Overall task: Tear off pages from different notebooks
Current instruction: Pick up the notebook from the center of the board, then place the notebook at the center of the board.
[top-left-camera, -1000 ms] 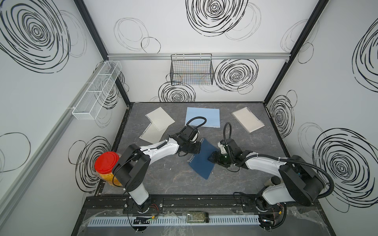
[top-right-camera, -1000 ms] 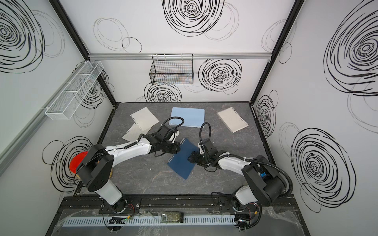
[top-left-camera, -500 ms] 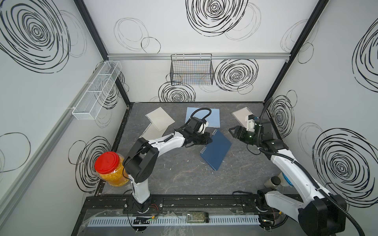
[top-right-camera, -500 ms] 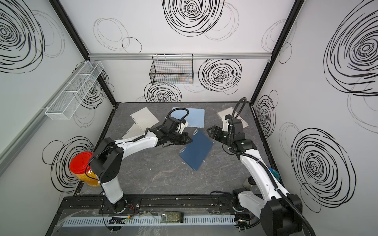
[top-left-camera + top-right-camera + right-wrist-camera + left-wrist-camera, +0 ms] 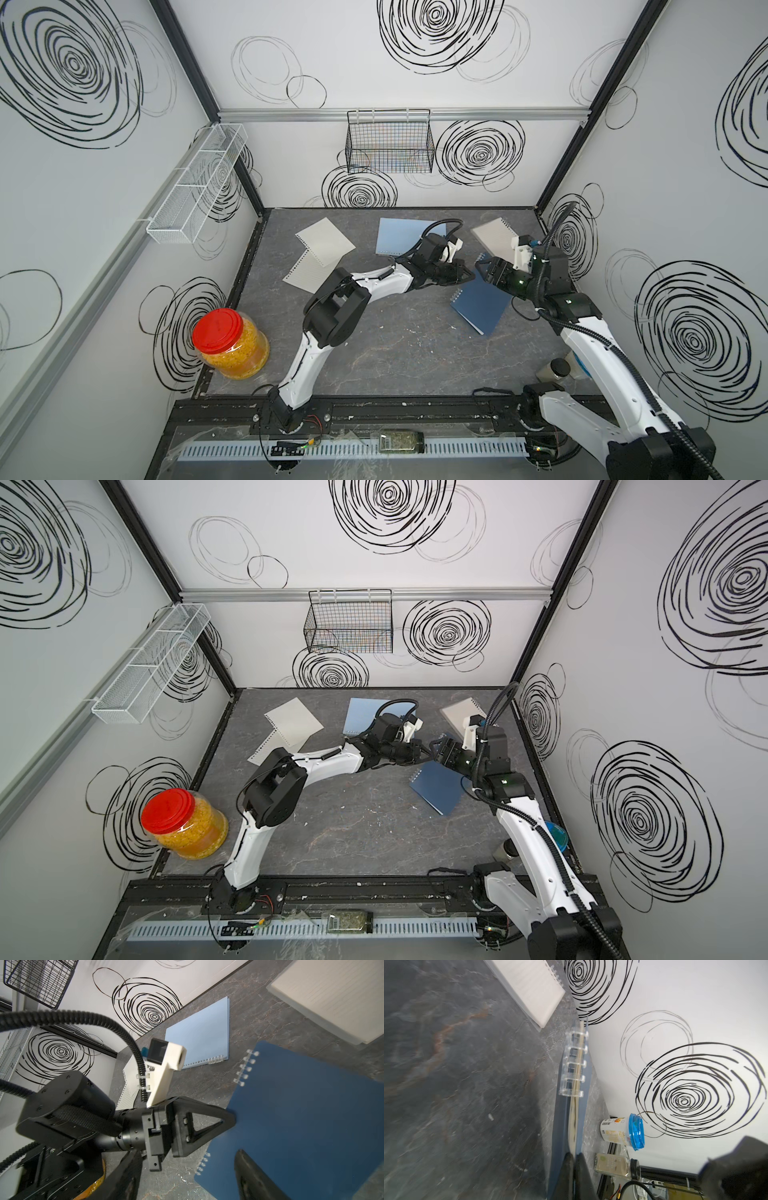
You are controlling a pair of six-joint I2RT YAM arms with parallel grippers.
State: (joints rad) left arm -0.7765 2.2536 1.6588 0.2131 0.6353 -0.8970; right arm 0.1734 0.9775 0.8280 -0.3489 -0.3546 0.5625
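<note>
The navy notebook's covers and leaves (image 5: 573, 1130) are together in my left gripper's fingers, so I should keep hold of it and move it toward my open right gripper.
The dark navy notebook (image 5: 478, 305) (image 5: 436, 787) lies at the right of the table, its far-left, spiral-bound edge lifted. My left gripper (image 5: 465, 276) (image 5: 574, 1157) is shut on that edge; the left wrist view shows the navy covers (image 5: 560, 1126) and cream leaves edge-on running into the fingers. My right gripper (image 5: 484, 270) (image 5: 187, 1172) hovers open just right of the left one, over the navy notebook (image 5: 301, 1115), holding nothing. The light-blue notebook (image 5: 399, 241) and the clear-covered notebook (image 5: 494, 237) lie at the back. Two loose pages (image 5: 326, 245) (image 5: 307, 270) overlap at the back left.
A red-lidded jar (image 5: 230, 345) stands at the table's front left corner. A blue-lidded tub (image 5: 627, 1132) and a small glass jar (image 5: 612, 1165) sit at the front right by the right arm's base. A wire basket (image 5: 388, 141) hangs on the back wall.
My left gripper has dragged the navy notebook rightward and back across the table. My right gripper has left the notebook, risen and swung back right, and now hovers beside the left gripper.
</note>
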